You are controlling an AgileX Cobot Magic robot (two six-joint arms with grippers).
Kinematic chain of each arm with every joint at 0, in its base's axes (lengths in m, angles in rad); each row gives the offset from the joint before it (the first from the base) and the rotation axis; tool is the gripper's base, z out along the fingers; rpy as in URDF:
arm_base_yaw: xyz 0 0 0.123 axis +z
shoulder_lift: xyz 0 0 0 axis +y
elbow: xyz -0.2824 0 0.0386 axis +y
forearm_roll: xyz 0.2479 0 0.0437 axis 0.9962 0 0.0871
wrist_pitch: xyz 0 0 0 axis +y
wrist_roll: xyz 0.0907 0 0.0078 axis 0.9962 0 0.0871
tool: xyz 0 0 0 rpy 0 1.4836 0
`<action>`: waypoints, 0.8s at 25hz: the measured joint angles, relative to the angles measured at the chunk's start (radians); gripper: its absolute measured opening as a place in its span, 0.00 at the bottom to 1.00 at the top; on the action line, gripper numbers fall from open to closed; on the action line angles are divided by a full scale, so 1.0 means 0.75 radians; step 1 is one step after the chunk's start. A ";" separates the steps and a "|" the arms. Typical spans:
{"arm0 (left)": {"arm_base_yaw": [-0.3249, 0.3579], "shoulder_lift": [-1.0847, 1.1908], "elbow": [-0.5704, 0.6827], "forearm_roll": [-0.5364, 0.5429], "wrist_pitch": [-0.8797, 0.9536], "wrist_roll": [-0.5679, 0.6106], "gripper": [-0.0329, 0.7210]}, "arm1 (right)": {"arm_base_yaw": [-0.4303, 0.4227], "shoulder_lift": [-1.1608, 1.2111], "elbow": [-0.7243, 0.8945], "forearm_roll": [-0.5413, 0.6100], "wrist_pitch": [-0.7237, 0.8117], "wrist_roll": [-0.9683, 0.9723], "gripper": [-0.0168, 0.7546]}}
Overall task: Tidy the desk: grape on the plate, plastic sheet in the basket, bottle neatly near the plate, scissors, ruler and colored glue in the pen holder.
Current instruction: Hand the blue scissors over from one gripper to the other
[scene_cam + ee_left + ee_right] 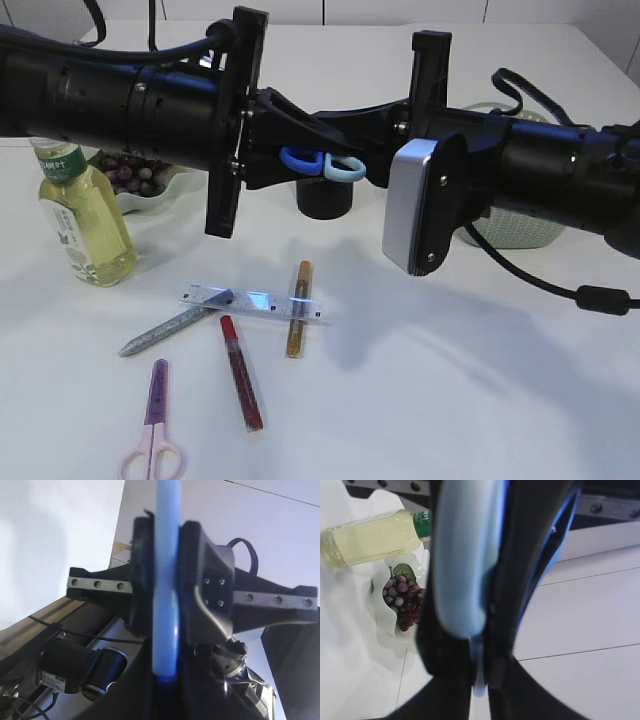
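Both grippers are shut on the scissors' handles (pixel 322 163). Next, my left gripper opens and moves back before my right gripper lifts the scissors over the pen holder (pixel 325 199).
Blue-handled scissors (pixel 322 163) hang in the air just above the black pen holder (pixel 325 200), and both arms meet on them. My left gripper (pixel 292 157) is shut on the darker blue handle (pixel 166 605). From the other side my right gripper (pixel 357 168) is shut on the pale blue handle (pixel 462 565). On the table in front lie a clear ruler (pixel 255 300), silver (pixel 165 332), red (pixel 241 372) and gold (pixel 298 308) glue tubes, and pink scissors (pixel 153 432). The grape bunch (pixel 135 176) sits on the white plate (pixel 175 190), with the bottle (pixel 85 220) upright beside it. The plastic sheet is out of view.
A pale green basket (pixel 515 228) stands at the back right, mostly behind the right arm. Both arms stretch high across the middle of the table. In the right wrist view the bottle (pixel 375 537) and grapes (pixel 402 602) show off to the left.
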 joint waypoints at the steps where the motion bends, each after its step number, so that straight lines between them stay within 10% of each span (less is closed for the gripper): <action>1: 0.000 0.000 0.000 0.000 0.000 0.000 0.10 | 0.000 0.000 0.000 0.000 0.000 0.000 0.12; 20: 0.000 0.000 0.000 0.010 0.000 0.000 0.14 | 0.000 0.003 0.000 -0.005 -0.001 0.003 0.12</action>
